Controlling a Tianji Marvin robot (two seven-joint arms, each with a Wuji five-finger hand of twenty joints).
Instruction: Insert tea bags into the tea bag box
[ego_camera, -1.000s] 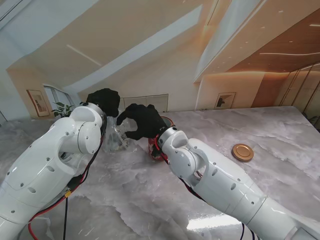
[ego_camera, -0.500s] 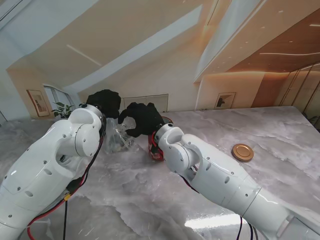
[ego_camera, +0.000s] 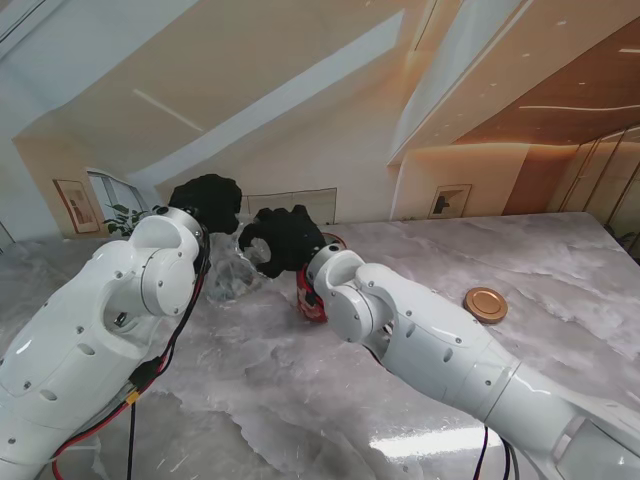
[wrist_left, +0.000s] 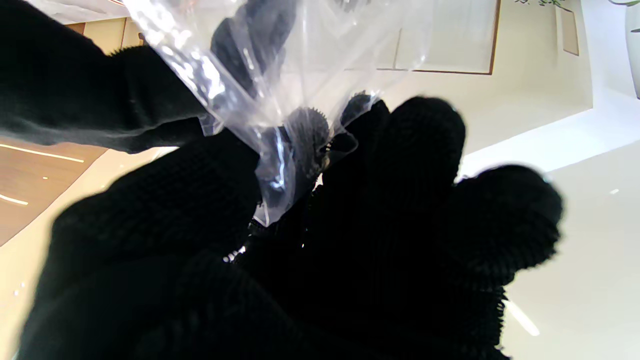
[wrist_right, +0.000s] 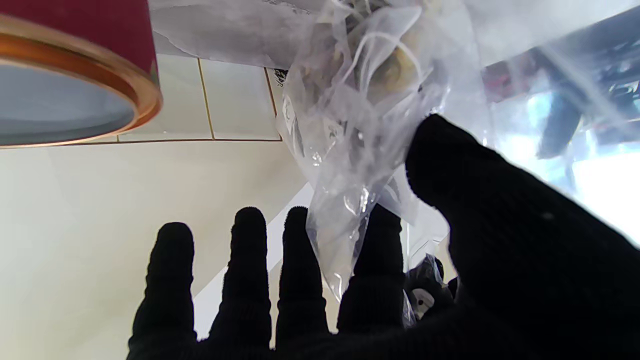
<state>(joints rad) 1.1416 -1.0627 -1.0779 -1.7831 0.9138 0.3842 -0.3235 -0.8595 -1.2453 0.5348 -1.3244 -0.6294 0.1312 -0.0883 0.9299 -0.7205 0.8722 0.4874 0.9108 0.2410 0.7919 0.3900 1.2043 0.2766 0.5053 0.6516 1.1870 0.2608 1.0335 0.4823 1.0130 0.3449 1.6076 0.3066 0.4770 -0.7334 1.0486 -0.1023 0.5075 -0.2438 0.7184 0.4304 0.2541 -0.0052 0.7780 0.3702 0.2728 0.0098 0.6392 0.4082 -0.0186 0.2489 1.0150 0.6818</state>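
Loose strings (wrist_right: 379, 35) curl between the tea bags in the clear bag, so a tea bag (wrist_right: 397, 71) could snag on the others and drag them along when I pull.
My left hand (ego_camera: 205, 203) is shut on the top of a clear plastic bag (ego_camera: 232, 275), which hangs over the table. In the left wrist view the black fingers (wrist_left: 210, 200) pinch the bag's film (wrist_left: 280, 100). My right hand (ego_camera: 285, 240) is right beside the bag. Its fingers (wrist_right: 250, 280) are spread, and the bag (wrist_right: 350, 160) passes between the thumb (wrist_right: 475, 210) and the index finger. Tea bags with strings (wrist_right: 380, 65) show inside the bag. The red tea box (ego_camera: 312, 300) with its gold rim (wrist_right: 145, 95) stands just behind my right wrist, partly hidden.
A round gold lid (ego_camera: 485, 304) lies on the grey marble table (ego_camera: 300, 400) to the right. Both white forearms cross the near half of the table.
My right hand has shifted left, closer to the bag, and its forearm has swung left with it. The left hand keeps its hold and has risen slightly.
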